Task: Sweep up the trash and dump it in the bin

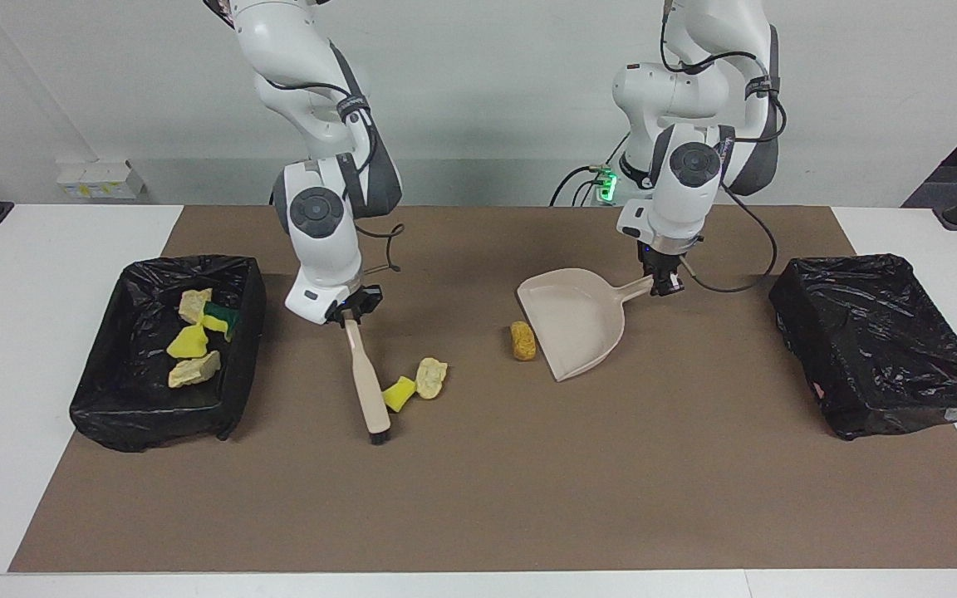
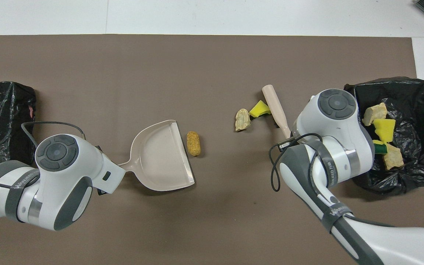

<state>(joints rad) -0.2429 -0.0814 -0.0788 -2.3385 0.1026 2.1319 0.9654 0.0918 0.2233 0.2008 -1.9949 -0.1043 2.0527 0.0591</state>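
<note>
I should sweep back with my right gripper and push all the scraps together into the beige dustpan (image 2: 164,155), because the brush head is beyond the yellow scrap (image 2: 260,108) from the dustpan.
My right gripper (image 1: 350,311) is shut on the handle of a pale brush (image 1: 366,382). The brush slants down to the mat, its head against a yellow scrap (image 1: 399,393) of trash. A pale tan scrap (image 1: 430,377) lies just beside that one, toward the dustpan. An orange-brown scrap (image 1: 522,340) lies at the lip of the beige dustpan (image 1: 574,324). My left gripper (image 1: 663,284) is shut on the dustpan's handle. From overhead the brush (image 2: 274,108), yellow scrap (image 2: 259,109), tan scrap (image 2: 242,119), orange-brown scrap (image 2: 193,143) and dustpan (image 2: 162,158) all show, while both grippers are hidden under their wrists.
A black-lined bin (image 1: 154,423) at the right arm's end of the table holds several scraps (image 1: 193,370). A second black-bagged bin (image 1: 885,349) stands at the left arm's end. A brown mat (image 1: 478,498) covers the table's middle.
</note>
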